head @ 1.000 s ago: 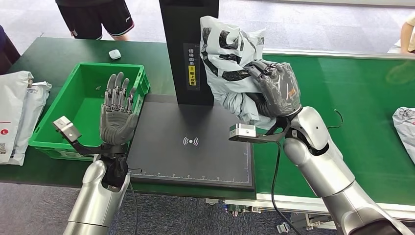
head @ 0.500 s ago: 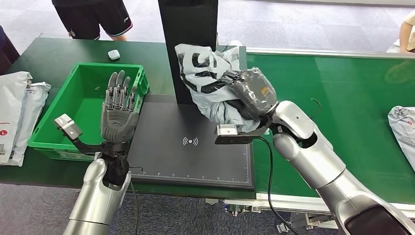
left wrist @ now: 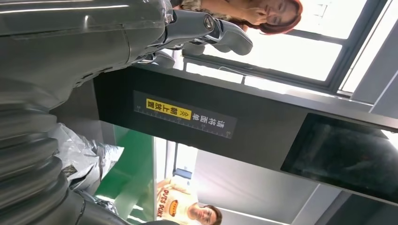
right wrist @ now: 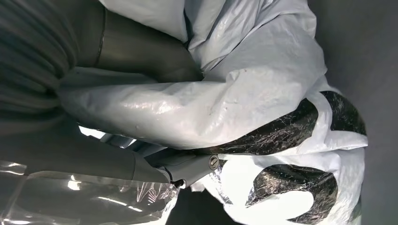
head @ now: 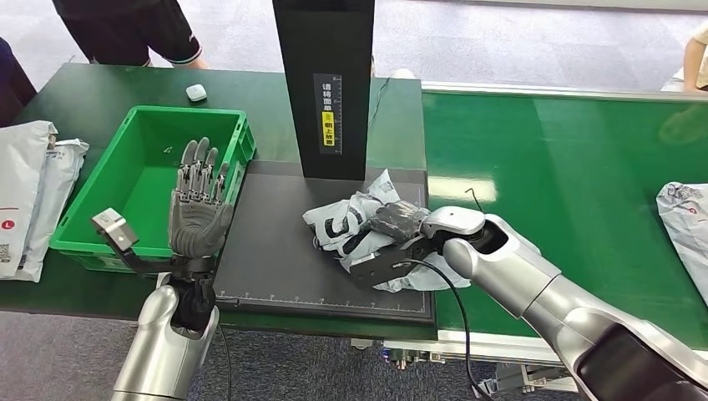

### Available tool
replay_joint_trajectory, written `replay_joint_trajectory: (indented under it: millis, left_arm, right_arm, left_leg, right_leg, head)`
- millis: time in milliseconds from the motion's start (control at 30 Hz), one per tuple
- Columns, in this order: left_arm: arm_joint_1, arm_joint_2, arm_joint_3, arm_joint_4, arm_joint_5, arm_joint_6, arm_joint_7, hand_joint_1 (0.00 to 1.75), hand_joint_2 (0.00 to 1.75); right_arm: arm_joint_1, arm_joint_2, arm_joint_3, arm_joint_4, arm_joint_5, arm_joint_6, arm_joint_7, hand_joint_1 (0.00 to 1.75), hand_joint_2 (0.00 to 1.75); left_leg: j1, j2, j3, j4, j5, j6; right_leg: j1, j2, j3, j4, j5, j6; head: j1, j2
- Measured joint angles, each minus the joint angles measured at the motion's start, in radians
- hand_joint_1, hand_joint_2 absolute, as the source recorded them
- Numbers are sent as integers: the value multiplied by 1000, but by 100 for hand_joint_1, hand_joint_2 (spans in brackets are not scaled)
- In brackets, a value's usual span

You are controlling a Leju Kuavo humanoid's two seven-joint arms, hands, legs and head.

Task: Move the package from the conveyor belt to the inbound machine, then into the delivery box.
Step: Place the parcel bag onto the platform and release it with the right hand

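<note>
I expect the package (head: 355,221) to bunch up around my left gripper and droop at its ends when I lift it, because limp, crumpled folds (head: 380,192) run all over it.
The package (head: 355,227), a crumpled white bag with black print, lies on the flat black plate of the inbound machine (head: 275,259), in front of its black tower (head: 326,83). My right hand (head: 396,222) grips it from the right, pressed low on the plate; in the right wrist view the fingers (right wrist: 141,51) dig into the package's folds (right wrist: 263,103). My left hand (head: 199,209) is held upright with fingers spread and nothing in it, over the right side of the green delivery box (head: 83,196). The left wrist view shows the tower's label (left wrist: 187,115) and part of the package (left wrist: 80,154).
The green conveyor belt (head: 568,167) runs to the right, with another white package (head: 686,219) at its right edge. Several white packages (head: 29,192) lie left of the box. A small white object (head: 195,93) sits behind the box. People stand beyond the table.
My right hand has brought the package down and leftward from in front of the tower onto the black plate. The left hand has barely moved.
</note>
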Motion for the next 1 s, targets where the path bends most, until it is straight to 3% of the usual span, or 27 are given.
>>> replay_joint_trajectory:
  millis: [200, 833, 867, 967, 1000]
  left_arm:
    - [-1, 0, 0, -1, 0, 9, 12, 0, 175]
    - [-1, 0, 0, -3, 0, 10, 20, 0, 175]
    - [-1, 0, 0, -3, 0, 10, 20, 0, 175]
    - [-1, 0, 0, -4, 0, 10, 21, 0, 175]
    - [0, 0, 0, -5, 0, 10, 21, 0, 175]
  right_arm:
    - [-24, -8, 46, 10, -43, 66, 30, 175, 175]
    - [-31, -18, 81, 12, -47, 67, 35, 175, 175]
    - [-31, -18, 82, 12, -47, 67, 35, 165, 175]
    - [-29, -19, 83, 12, -45, 29, 32, 34, 175]
    - [-25, -19, 82, 11, -40, -12, 26, 0, 175]
  left_leg:
    - [0, 0, 2, 0, 0, 0]
    - [0, 0, 4, 0, 0, 0]
    - [0, 0, 4, 0, 0, 0]
    - [0, 0, 4, 0, 0, 0]
    - [0, 0, 4, 0, 0, 0]
  right_leg:
    - [0, 0, 2, 0, 0, 0]
    - [0, 0, 3, 0, 0, 0]
    - [0, 0, 3, 0, 0, 0]
    - [0, 0, 3, 0, 0, 0]
    - [0, 0, 3, 0, 0, 0]
  head:
    - [0, 0]
    - [0, 0]
    - [0, 0]
    - [0, 0]
    - [0, 0]
